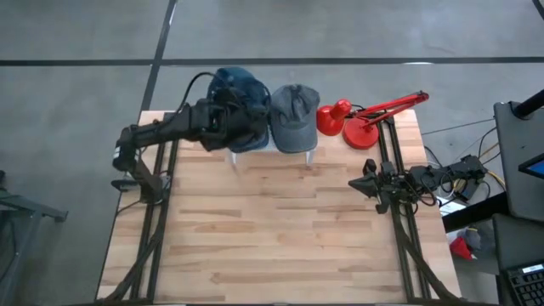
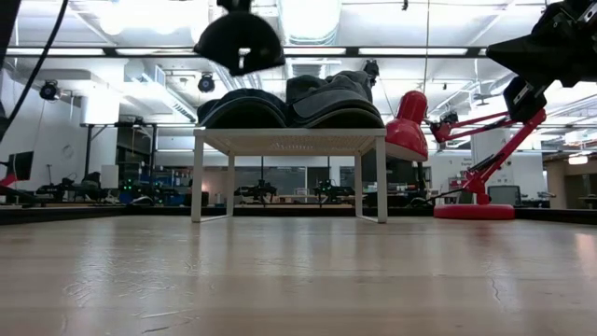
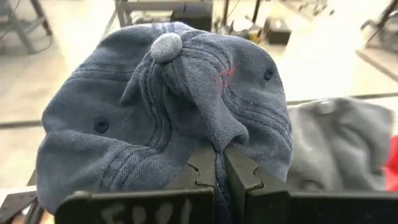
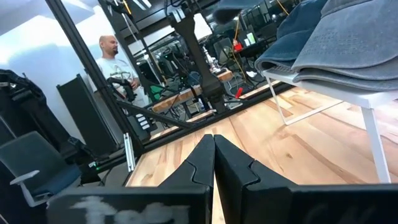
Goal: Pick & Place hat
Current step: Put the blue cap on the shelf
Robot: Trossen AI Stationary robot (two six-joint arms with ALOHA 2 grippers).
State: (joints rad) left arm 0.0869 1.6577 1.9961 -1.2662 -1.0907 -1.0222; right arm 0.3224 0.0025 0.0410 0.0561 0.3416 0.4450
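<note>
My left gripper should keep going down until the blue hat rests on the dark blue hat, then let go, because the blue hat hangs top up above it.
A blue hat hangs in my left gripper, which is shut on it above the left part of the small white stand at the table's far side. In the low view this hat shows as a dark shape clear above the stand. On the stand lie a grey hat and, left of it, another dark blue hat, both resting on their undersides. My right gripper waits shut at the table's right edge. My left gripper pinches a fold of the blue hat's crown cloth between its two fingers. The fingers come from the table's front, slanting a little downward. The hat is lifted clear of the stand, its top button turned toward the wrist camera.
A red desk lamp stands at the far right corner, right of the stand. The wooden table top lies bare in front of the stand. A person stands in the room beyond the table.
</note>
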